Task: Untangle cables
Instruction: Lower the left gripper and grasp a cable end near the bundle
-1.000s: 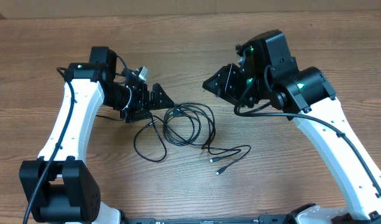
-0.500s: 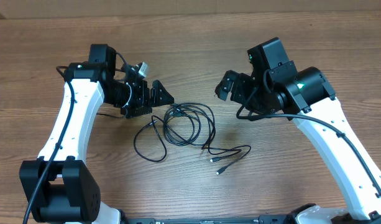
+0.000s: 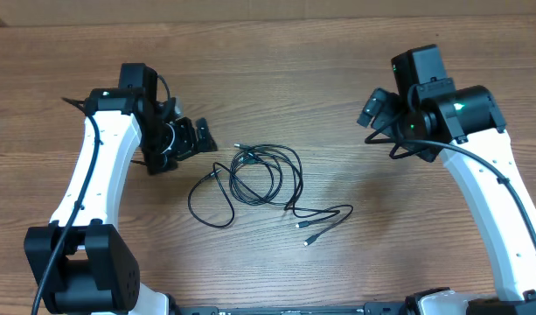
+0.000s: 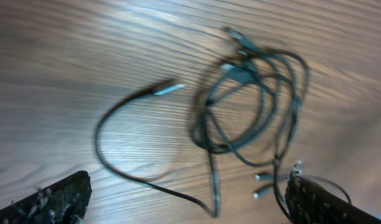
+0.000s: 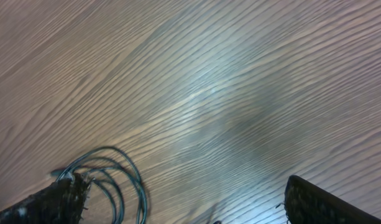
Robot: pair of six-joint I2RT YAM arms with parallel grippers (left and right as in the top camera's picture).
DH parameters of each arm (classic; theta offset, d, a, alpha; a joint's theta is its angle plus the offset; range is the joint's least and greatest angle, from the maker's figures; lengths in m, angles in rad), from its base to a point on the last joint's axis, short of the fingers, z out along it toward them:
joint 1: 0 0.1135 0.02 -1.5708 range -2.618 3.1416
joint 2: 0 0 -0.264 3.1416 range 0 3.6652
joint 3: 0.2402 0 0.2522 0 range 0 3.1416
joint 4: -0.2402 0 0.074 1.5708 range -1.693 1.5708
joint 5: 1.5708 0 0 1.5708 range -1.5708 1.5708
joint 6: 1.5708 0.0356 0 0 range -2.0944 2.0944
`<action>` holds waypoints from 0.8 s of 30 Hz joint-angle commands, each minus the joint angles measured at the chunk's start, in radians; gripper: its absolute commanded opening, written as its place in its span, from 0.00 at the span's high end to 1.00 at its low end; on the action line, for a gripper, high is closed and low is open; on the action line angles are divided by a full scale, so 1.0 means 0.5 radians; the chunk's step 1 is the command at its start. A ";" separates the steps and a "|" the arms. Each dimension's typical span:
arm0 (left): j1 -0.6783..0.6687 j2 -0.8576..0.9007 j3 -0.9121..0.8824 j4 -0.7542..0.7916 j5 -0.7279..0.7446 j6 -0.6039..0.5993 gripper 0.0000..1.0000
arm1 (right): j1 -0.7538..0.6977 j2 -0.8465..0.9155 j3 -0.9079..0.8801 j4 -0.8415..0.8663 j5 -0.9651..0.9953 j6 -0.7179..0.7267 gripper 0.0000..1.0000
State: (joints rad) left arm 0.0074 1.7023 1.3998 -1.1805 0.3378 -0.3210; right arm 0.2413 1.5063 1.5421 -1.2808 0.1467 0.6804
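The black cable [image 4: 278, 163] will bend over into a rounded arch when my left gripper lifts it, because it is lying in wide, smooth curves [image 4: 304, 70].
A bundle of thin black cables [image 3: 266, 173] lies tangled on the wooden table at its middle. One loose loop [image 3: 208, 199] trails to the left and several plug ends [image 3: 309, 229] lie at the lower right. My left gripper [image 3: 198, 138] is open and empty, left of the bundle and apart from it. In the left wrist view the cables [image 4: 252, 99] lie ahead of the open gripper [image 4: 187, 202]. My right gripper [image 3: 377, 109] is open and empty, well right of the bundle. The right wrist view shows only cable loops [image 5: 109, 174] beside its left finger [image 5: 50, 202].
The wooden table [image 3: 276, 52] carries nothing else besides the two arms. Its far edge [image 3: 268, 19] runs along the top of the overhead view.
Both grippers have drawn back from the cable bundle: the right arm swung far to the right, the left arm moved a little to the left. The cables have not moved.
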 commanded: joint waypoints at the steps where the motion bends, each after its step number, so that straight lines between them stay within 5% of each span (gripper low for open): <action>1: -0.007 0.018 0.033 0.026 -0.113 -0.183 0.00 | -0.003 -0.011 0.004 0.002 0.072 -0.010 0.00; 12: -0.198 0.329 0.015 0.107 0.014 -0.082 0.02 | -0.003 -0.011 0.004 0.002 0.072 -0.010 0.00; 21: -0.265 0.546 0.015 0.163 0.172 -0.082 0.34 | -0.003 -0.011 0.004 0.002 0.072 -0.010 0.00; 24: -0.264 0.544 0.020 0.191 0.170 -0.081 0.35 | -0.003 -0.011 0.004 0.002 0.072 -0.010 0.00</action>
State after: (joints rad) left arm -0.1242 1.9682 1.3998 -1.0908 0.4000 -0.3649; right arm 0.2405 1.5063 1.5421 -1.2816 0.1646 0.6796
